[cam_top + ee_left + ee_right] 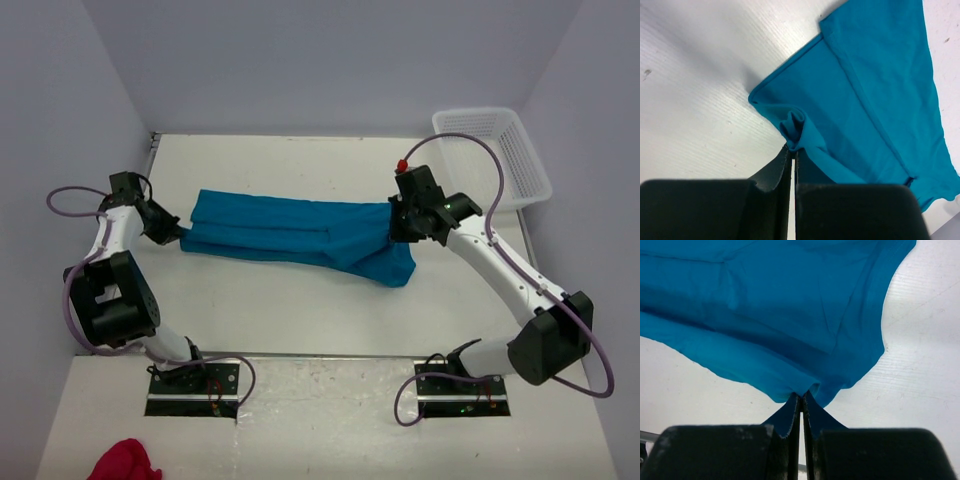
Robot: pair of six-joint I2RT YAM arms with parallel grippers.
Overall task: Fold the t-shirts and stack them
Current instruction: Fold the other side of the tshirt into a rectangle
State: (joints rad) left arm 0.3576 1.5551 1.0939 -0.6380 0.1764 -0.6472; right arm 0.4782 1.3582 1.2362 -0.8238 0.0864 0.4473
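Note:
The pinched fold runs straight over the t-shirt's flat strip, so my left gripper keeps going toward the upper layer's edge and lets go of the fold there.
A plain teal-blue t-shirt is stretched into a long band across the middle of the table, folded lengthwise. My left gripper is shut on the shirt's left end; in the left wrist view its tips pinch a bunched fold of the t-shirt. My right gripper is shut on the right end, and the cloth droops below it toward the front. In the right wrist view its tips clamp the hem of the t-shirt, which hangs just above the table.
A white mesh basket stands at the back right corner of the table. A red cloth lies at the front left, below the arm bases. Walls close in on the left, back and right.

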